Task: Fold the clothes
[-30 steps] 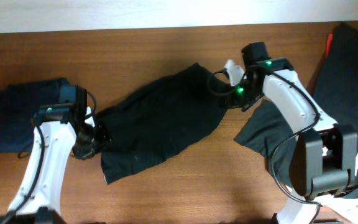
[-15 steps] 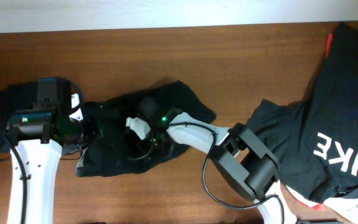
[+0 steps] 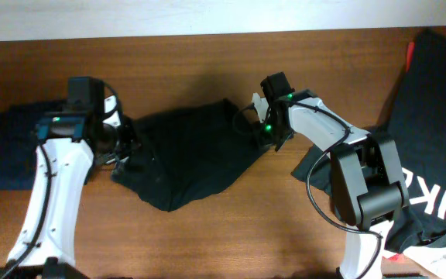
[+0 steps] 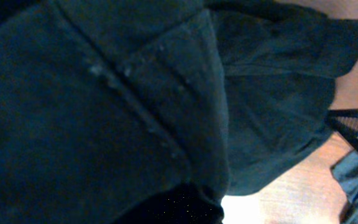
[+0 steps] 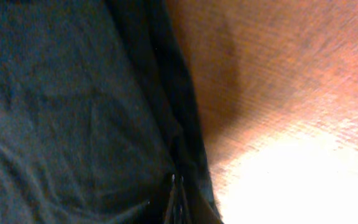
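The folded navy garment (image 3: 23, 149) is on my left gripper's side and far from my right gripper, so only my left gripper should carry the black garment (image 3: 192, 159) there.
A black garment (image 3: 188, 151) lies crumpled on the wooden table between my two arms. My left gripper (image 3: 122, 146) is at its left edge and is shut on the cloth. In the left wrist view the dark fabric (image 4: 135, 93) with a stitched seam fills almost the whole frame and hides the fingers. My right gripper (image 3: 264, 133) is at the garment's right edge. In the right wrist view its fingertips (image 5: 176, 198) are pressed together on a fold of the cloth (image 5: 73, 124), low over the table.
A folded navy garment (image 3: 14, 143) lies at the far left, behind my left arm. A pile of black clothes with white lettering (image 3: 432, 116) covers the right side. A dark piece (image 3: 324, 167) lies under my right arm. Bare wood (image 3: 207, 232) shows in front.
Half a second ago the right gripper was far to the left over the bunched garment. Now it is back at the right edge of the garment. The left gripper moved away from me.
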Robot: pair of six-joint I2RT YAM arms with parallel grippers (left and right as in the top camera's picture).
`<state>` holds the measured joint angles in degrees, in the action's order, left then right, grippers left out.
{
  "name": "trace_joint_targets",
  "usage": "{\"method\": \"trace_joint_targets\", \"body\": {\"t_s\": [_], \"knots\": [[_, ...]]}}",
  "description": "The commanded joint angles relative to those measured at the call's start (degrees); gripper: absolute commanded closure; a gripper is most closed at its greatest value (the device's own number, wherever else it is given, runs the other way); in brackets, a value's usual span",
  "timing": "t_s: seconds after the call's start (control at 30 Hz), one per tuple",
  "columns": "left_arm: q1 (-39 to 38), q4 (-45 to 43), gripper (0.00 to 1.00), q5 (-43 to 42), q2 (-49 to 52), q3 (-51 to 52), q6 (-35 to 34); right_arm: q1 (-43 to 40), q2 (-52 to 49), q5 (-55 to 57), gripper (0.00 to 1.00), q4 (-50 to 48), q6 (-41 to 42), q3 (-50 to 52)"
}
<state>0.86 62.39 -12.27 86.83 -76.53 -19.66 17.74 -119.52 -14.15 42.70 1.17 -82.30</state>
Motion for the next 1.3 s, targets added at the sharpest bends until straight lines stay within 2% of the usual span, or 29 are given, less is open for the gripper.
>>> {"method": "trace_joint_targets", "body": {"t_s": [0.0, 0.03, 0.07, 0.3, 0.37, 0.4, 0.43, 0.47, 0.53, 0.57, 0.63, 0.67, 0.73, 0.77, 0.87, 0.93, 1.0, 1.03, 1.07, 1.13, 1.17, 1.23, 1.27], "knots": [[-4.35, -7.28, 0.98, -6.08, 2.16, -1.4, -2.71, 1.01, -0.02, 0.9, 0.92, -0.09, -0.24, 5.2], [-6.58, -11.58, 0.92, -6.25, 2.32, -1.4, -5.42, 1.51, 0.0, 0.7, 0.91, -0.11, -0.26, 6.93], [-8.9, -13.51, 0.91, -6.14, 2.32, -1.4, -5.62, 2.05, -0.02, 0.7, 0.92, -0.13, -0.26, 7.89], [-20.79, -22.18, 0.9, -5.55, 13.57, -1.4, -7.76, 4.02, 0.0, 0.7, 0.92, 0.17, 1.27, 8.26], [-22.38, -24.13, 0.77, -6.14, 15.26, -1.4, -7.8, 4.0, 0.0, 0.7, 0.91, 1.36, 1.27, 8.26], [-22.73, -25.2, 0.62, -8.13, 15.45, -1.4, -7.8, 4.0, 0.0, 0.72, 0.83, 2.12, 1.25, 8.22], [-22.69, -27.71, 0.45, -14.97, 15.39, -1.7, -7.37, 3.58, 0.26, 1.84, 0.76, 5.22, 1.29, 7.72], [-21.57, -28.3, 0.41, -19.12, 15.37, -2.64, -5.18, 2.71, 0.7, 2.54, 0.75, 6.16, 3.06, 7.04], [-15.39, -27.89, 0.33, -19.12, 15.15, -5.51, -4.37, -1.25, 4.22, 6.14, 0.73, 11.47, 5.33, 1.9], [-12.41, -28.35, 0.32, -16.13, 15.17, -5.73, -4.26, -3.61, 7.43, 7.34, 0.72, 15.26, 5.33, -2.36], [-8.76, -28.81, 0.31, -4.57, 15.8, -5.7, -4.24, -5.88, 13.44, 5.09, 0.72, 19.47, 5.25, -8.63], [-8.68, -30.4, 0.29, 0.2, 17.07, -5.7, -4.22, -5.09, 16.81, -2.47, 0.73, 20.15, 2.38, -10.1], [-8.68, -33.0, 0.28, 3.37, 20.0, -5.7, -4.09, -1.18, 17.88, -15.13, 0.73, 21.05, 0.55, -9.92], [-8.68, -34.56, 0.28, 3.37, 22.27, -5.7, -3.37, 1.49, 17.79, -17.46, 0.73, 20.94, 0.59, -8.85], [-8.68, -34.69, 0.28, 7.56, 29.29, -5.7, -3.41, 8.31, 17.62, -14.49, 0.73, 18.91, 0.57, -2.67], [-8.68, -32.15, 0.28, 7.41, 32.26, -5.7, -3.39, 10.03, 16.61, -14.53, 0.73, 13.33, 0.81, 4.7], [-8.7, -25.18, 0.28, 7.41, 32.76, -5.7, -3.39, 10.1, 14.62, -14.01, 0.72, 6.51, 0.83, 11.63], [-8.68, -21.99, 0.28, 7.43, 32.76, -5.7, -3.39, 9.97, 13.73, -12.0, 0.72, 4.42, 0.83, 13.75], [-8.68, -16.04, 0.29, 7.45, 32.76, -5.7, -3.39, 9.6, 12.28, -4.87, 0.72, 2.38, 2.23, 15.78], [-8.68, -1.25, 0.4, 7.41, 32.76, -5.7, -3.41, 7.67, 11.74, 10.93, 0.72, -0.7, 7.3, 15.76], [-8.68, 5.77, 0.41, 6.71, 32.76, -5.7, -3.43, 6.27, 11.76, 14.47, 0.69, -3.56, 7.28, 15.61], [-10.16, 14.99, 0.47, 3.15, 32.54, -5.7, -3.37, 3.06, 11.8, 14.03, 0.62, -6.08, 7.26, 12.48], [-10.97, 16.15, 0.5, 1.79, 32.02, -5.7, -2.08, 2.45, 12.2, 13.11, 0.57, -2.84, 6.6, 9.55]]}}
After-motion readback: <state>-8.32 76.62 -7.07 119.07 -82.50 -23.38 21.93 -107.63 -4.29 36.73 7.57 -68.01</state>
